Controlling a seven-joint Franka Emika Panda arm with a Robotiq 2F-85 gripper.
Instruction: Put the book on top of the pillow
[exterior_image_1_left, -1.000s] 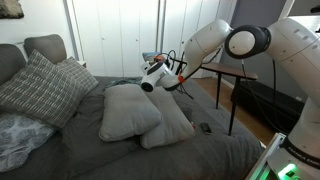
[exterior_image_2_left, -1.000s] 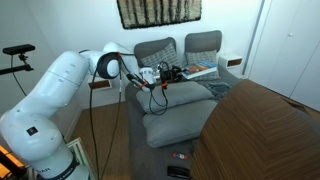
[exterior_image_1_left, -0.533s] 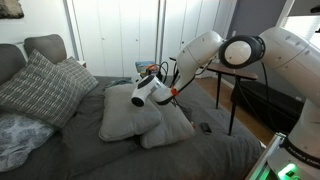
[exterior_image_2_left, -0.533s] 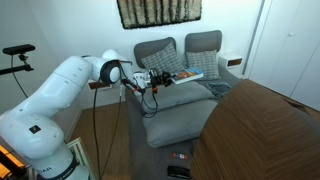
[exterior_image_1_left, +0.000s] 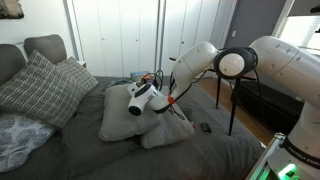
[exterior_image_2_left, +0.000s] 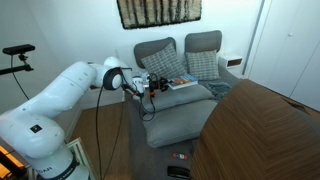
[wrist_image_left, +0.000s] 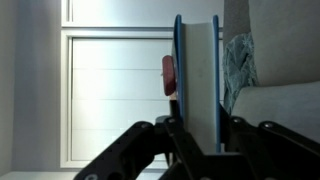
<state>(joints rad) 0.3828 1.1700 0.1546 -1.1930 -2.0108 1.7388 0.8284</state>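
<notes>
The book (exterior_image_2_left: 182, 81) stretches out flat over the upper light-grey pillow. My gripper should keep lowering the book until the pillow top (exterior_image_2_left: 177, 96) holds it up, and then let go.
My gripper (exterior_image_1_left: 150, 88) is shut on the book (exterior_image_2_left: 183, 84) and holds it just above the upper of two plain light-grey pillows (exterior_image_1_left: 122, 115) lying stacked in the middle of the bed. In an exterior view the gripper (exterior_image_2_left: 157, 83) holds the book out flat over that pillow (exterior_image_2_left: 185, 98). In the wrist view the book (wrist_image_left: 197, 70) shows edge-on, with a blue cover and white pages, between the black fingers (wrist_image_left: 197, 135). Whether the book touches the pillow I cannot tell.
Grey checked pillows (exterior_image_1_left: 40, 88) (exterior_image_2_left: 203, 64) lean at the head of the bed. The second plain pillow (exterior_image_1_left: 170, 128) lies partly under the first. A small dark object (exterior_image_1_left: 203, 127) lies on the bedcover. A brown-topped side table (exterior_image_1_left: 237, 75) stands beside the bed.
My gripper has moved down and toward the stacked pillows with the book in it, from well above them to just over the upper pillow.
</notes>
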